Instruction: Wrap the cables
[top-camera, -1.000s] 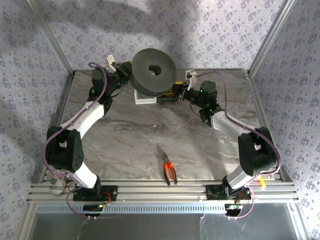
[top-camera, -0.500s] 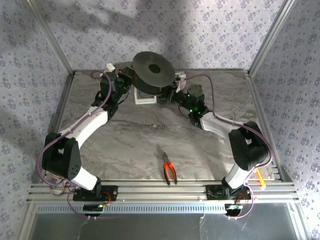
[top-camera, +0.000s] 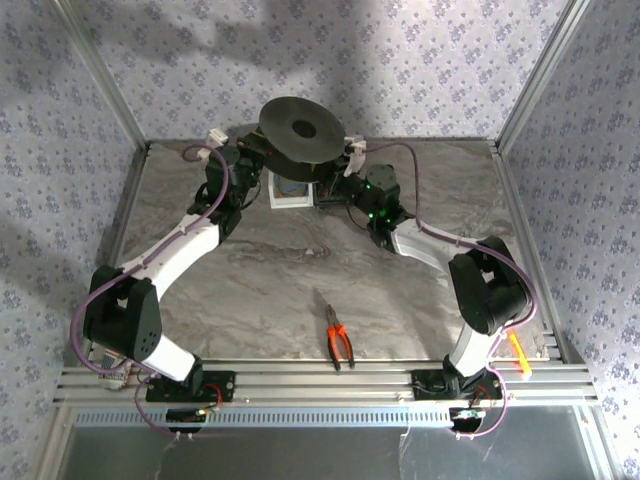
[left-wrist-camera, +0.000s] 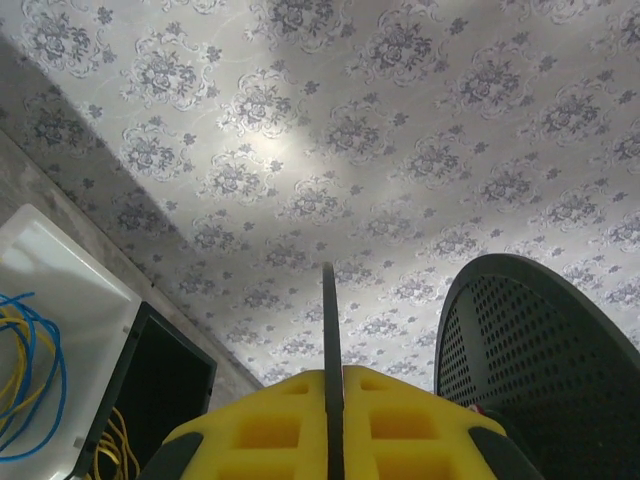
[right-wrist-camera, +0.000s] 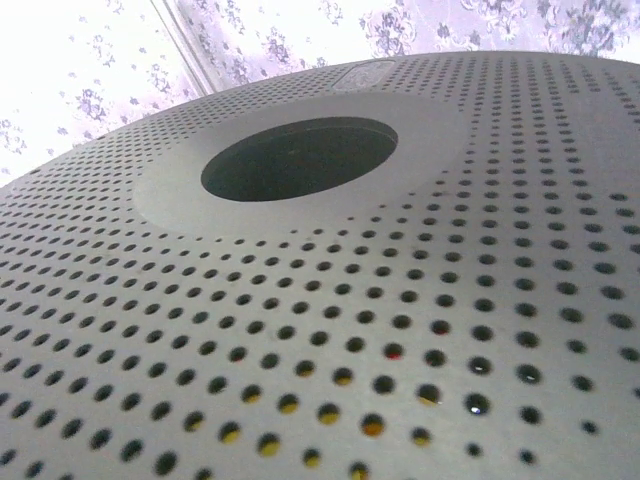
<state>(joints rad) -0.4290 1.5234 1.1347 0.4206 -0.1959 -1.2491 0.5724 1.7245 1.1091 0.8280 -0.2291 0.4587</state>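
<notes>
The spool is tilted over the white tray and black box, so my left gripper should bring the spool back toward my base before my right gripper takes its edge (top-camera: 341, 143).
A black perforated spool (top-camera: 300, 128) hangs above the back of the table between both grippers. My left gripper (left-wrist-camera: 330, 378) is shut on the thin edge of one spool flange (left-wrist-camera: 328, 310), and the other flange (left-wrist-camera: 545, 370) stands to its right. In the top view the left gripper (top-camera: 258, 152) is at the spool's left and the right gripper (top-camera: 342, 172) at its right. The right wrist view looks onto the flange face (right-wrist-camera: 300, 160). Red, orange and yellow specks (right-wrist-camera: 372, 426) show through its holes; I cannot tell whether they are the cables. The right fingers are hidden behind it.
Orange-handled pliers (top-camera: 338, 338) lie near the front middle of the table. Under the spool stands a white tray (top-camera: 290, 192) holding a blue-and-yellow wire coil (left-wrist-camera: 25, 385). Beside it a black box (left-wrist-camera: 165, 385) has yellow wire at its edge.
The spool has tipped from facing the camera to nearly flat and shifted slightly back-left. The right arm has swung inward to the left, while the left gripper has shifted only slightly toward the front.
</notes>
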